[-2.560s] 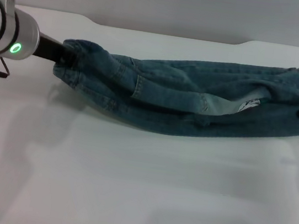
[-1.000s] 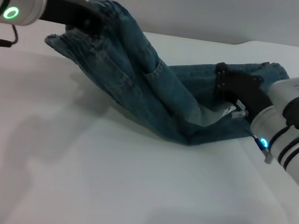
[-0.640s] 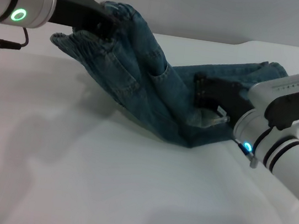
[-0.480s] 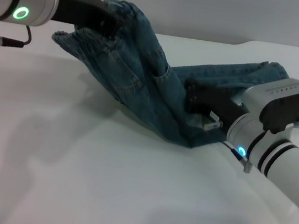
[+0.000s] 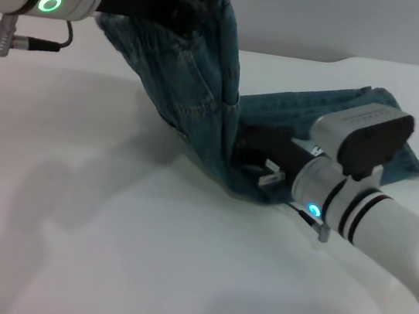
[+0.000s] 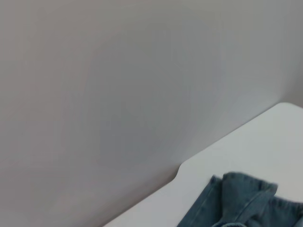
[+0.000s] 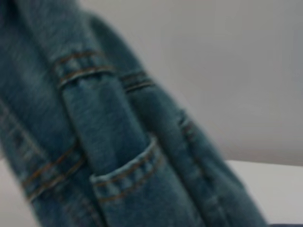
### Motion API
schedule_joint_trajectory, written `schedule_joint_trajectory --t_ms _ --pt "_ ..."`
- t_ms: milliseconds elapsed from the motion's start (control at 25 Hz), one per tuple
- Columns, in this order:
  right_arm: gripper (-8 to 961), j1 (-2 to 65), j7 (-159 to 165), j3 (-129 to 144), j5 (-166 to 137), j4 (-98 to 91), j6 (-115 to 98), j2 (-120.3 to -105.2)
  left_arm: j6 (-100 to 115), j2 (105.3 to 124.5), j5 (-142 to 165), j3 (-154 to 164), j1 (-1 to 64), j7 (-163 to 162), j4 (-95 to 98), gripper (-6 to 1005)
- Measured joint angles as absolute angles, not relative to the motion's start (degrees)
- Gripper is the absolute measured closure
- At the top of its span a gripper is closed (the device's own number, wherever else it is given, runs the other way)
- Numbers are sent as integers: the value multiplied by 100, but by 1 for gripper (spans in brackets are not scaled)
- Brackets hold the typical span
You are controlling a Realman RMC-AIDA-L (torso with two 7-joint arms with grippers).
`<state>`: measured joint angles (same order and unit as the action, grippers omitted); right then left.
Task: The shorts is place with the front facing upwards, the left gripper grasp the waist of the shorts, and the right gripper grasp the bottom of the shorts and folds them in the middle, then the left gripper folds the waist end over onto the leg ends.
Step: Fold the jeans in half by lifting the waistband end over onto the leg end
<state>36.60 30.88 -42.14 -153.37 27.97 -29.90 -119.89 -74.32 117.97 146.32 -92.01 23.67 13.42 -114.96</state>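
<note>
I should pull my right gripper clear before my left gripper lowers the waist, as my right arm lies over the leg ends (image 5: pixel 407 164) where the waist must land.
The blue denim shorts (image 5: pixel 204 86) are folded lengthwise into a long strip. My left gripper (image 5: pixel 185 9) is shut on the gathered waist and holds it high above the white table (image 5: pixel 102 251), so the waist half rises steeply. The other half lies flat toward the right, its leg ends (image 5: pixel 412 160) showing past my right arm. My right gripper (image 5: pixel 248 151) sits low on the middle of the shorts, at the foot of the lifted part. The left wrist view catches a denim edge (image 6: pixel 236 201). Stitched denim (image 7: pixel 109 156) covers about half of the right wrist view, with wall and table beside it.
The table's back edge with a shallow cut-out (image 5: pixel 340 62) runs behind the shorts, with a grey wall (image 6: pixel 118 85) beyond. Bare tabletop lies in front of the shorts and to their left.
My left gripper has lifted the waist higher and carried it to the right. My right gripper has left the leg ends and slid left along the shorts to their middle.
</note>
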Motion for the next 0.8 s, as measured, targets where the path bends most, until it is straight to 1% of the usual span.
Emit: schedule_joint_trajectory --t_ms 520,800 --pt "953 4006 3156 -3785 -15337 3132 -2916 -11988 -6983 11795 14232 -9184 2399 1619 -11477 949" --pt "954 3835 3124 -4025 -15337 2746 -2962 -11988 -6873 11792 14220 -9185 2282 1698 -11454 949"
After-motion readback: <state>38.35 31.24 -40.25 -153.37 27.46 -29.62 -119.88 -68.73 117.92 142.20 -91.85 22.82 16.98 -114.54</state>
